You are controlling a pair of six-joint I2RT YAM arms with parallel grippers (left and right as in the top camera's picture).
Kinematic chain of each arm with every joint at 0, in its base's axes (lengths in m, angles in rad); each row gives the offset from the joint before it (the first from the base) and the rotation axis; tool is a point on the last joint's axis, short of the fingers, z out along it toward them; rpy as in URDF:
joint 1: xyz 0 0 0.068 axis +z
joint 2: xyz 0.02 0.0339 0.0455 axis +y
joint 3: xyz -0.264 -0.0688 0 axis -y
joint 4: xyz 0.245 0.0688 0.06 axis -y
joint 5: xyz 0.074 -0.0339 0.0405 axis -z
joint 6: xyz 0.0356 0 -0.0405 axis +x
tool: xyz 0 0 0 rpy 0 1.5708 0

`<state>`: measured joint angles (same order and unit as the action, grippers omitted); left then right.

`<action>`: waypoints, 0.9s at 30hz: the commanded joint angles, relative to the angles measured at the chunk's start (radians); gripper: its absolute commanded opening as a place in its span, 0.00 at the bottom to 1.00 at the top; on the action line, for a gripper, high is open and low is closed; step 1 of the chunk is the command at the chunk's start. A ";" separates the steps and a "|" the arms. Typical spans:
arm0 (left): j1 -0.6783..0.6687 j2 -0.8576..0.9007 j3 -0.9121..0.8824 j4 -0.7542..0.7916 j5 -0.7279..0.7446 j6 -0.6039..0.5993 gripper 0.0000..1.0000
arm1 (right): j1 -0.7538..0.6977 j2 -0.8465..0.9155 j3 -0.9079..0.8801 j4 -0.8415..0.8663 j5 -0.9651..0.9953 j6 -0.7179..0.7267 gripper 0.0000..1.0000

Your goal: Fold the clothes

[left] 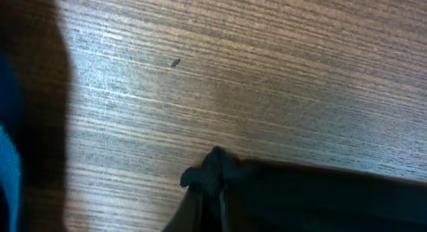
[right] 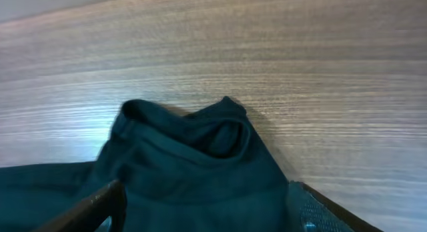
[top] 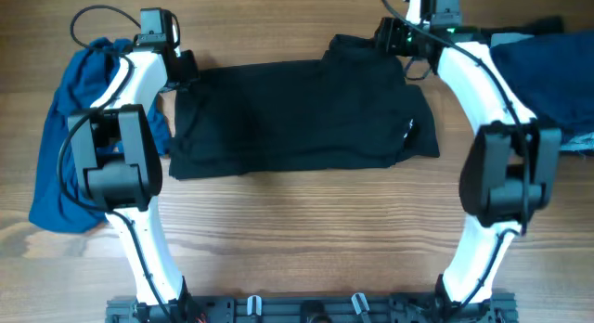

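I expect the black T-shirt's edge [left: 333,171] to follow in line when I next pull the T-shirt's corner a little toward the blue cloth, because the edge runs almost straight from the bunched pinch [left: 215,171].
The clothes, a black T-shirt [top: 297,114], lie folded into a wide rectangle in the middle of the table, with a small white mark near the right edge. My left gripper [top: 182,71] is at the shirt's far left corner. In the left wrist view it [left: 212,195] is shut on a bunched pinch of the black fabric [left: 213,167]. My right gripper [top: 397,37] is at the shirt's far right corner. In the right wrist view it [right: 207,215] stands open, its fingers [right: 100,204] wide apart either side of a raised fold of the shirt [right: 193,159].
A bright blue garment [top: 70,165] lies heaped at the left, partly under the left arm. A dark navy garment [top: 548,68] with a pale blue one under it lies at the right edge. Bare wooden table [top: 306,230] stretches in front of the shirt.
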<state>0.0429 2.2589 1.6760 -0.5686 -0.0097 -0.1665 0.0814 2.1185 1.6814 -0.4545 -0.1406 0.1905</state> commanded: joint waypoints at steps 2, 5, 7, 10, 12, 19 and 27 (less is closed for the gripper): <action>-0.029 -0.056 0.006 -0.008 -0.010 -0.024 0.04 | -0.007 0.085 0.016 0.058 -0.078 0.031 0.77; -0.046 -0.056 0.006 -0.008 -0.023 -0.024 0.04 | -0.007 0.117 0.016 0.089 -0.078 0.048 0.75; -0.055 -0.056 0.006 -0.008 -0.037 -0.024 0.04 | -0.007 0.134 0.016 0.110 -0.078 0.048 0.74; -0.068 -0.056 0.006 -0.008 -0.048 -0.024 0.04 | -0.007 0.153 0.016 0.143 -0.077 0.048 0.71; -0.074 -0.056 0.006 -0.008 -0.052 -0.024 0.04 | -0.007 0.175 0.016 0.172 -0.076 0.049 0.69; -0.074 -0.056 0.006 -0.008 -0.085 -0.026 0.04 | -0.007 0.219 0.016 0.241 -0.059 0.075 0.64; -0.073 -0.056 0.006 -0.008 -0.129 -0.029 0.04 | -0.007 0.234 0.016 0.289 -0.058 0.109 0.18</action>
<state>-0.0315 2.2436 1.6760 -0.5770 -0.0910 -0.1787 0.0814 2.3287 1.6814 -0.1844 -0.1974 0.2871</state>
